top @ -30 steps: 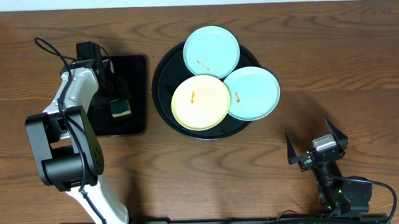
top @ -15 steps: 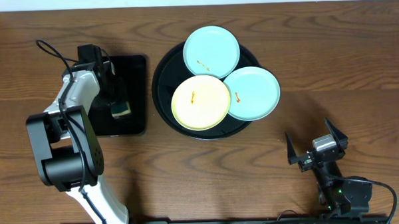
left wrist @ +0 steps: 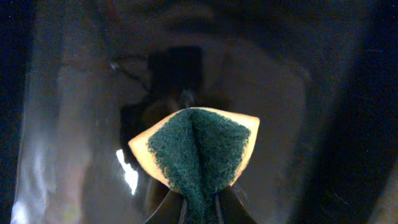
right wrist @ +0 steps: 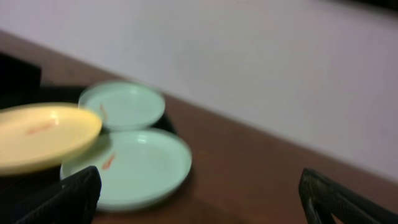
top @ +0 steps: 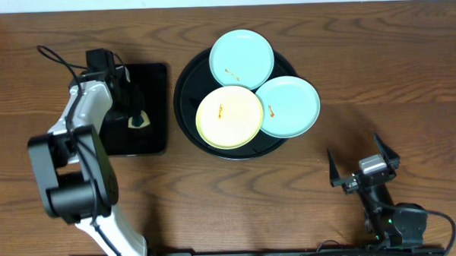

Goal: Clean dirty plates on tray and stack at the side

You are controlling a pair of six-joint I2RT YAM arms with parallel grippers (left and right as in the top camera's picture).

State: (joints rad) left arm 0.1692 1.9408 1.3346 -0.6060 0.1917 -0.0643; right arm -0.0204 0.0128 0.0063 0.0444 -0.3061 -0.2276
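Observation:
My left gripper should raise the sponge and wait while my right gripper takes hold of the plate's edge (top: pixel 259 112), because the pale yellow plate (top: pixel 229 117) is lying unheld over the blue plates.
Three plates sit overlapping on the round black tray (top: pixel 183 91): a light blue one (top: pixel 241 57) at the back, a pale yellow one (top: pixel 229 117) in front, and a second blue one (top: pixel 288 105) at the right. Each has small orange smudges. My left gripper (top: pixel 133 116) hangs over the rectangular tray, shut on a yellow-and-green sponge (left wrist: pixel 196 146) that is pinched into a fold between the jaws (left wrist: pixel 200 211). My right gripper (top: pixel 360 163) stands open near the front right, apart from the plates. Its view shows the yellow plate (right wrist: pixel 43 137) and both blue plates (right wrist: pixel 140 165).
A small rectangular black tray (top: pixel 156 142) lies left of the round tray, under my left gripper. A cable loops off the left arm at the back left. Bare wooden table lies right of the round tray and along the front.
My left jaws have shut on the sponge, squeezing it from a flat block into a fold. The right arm and the plates have stayed put.

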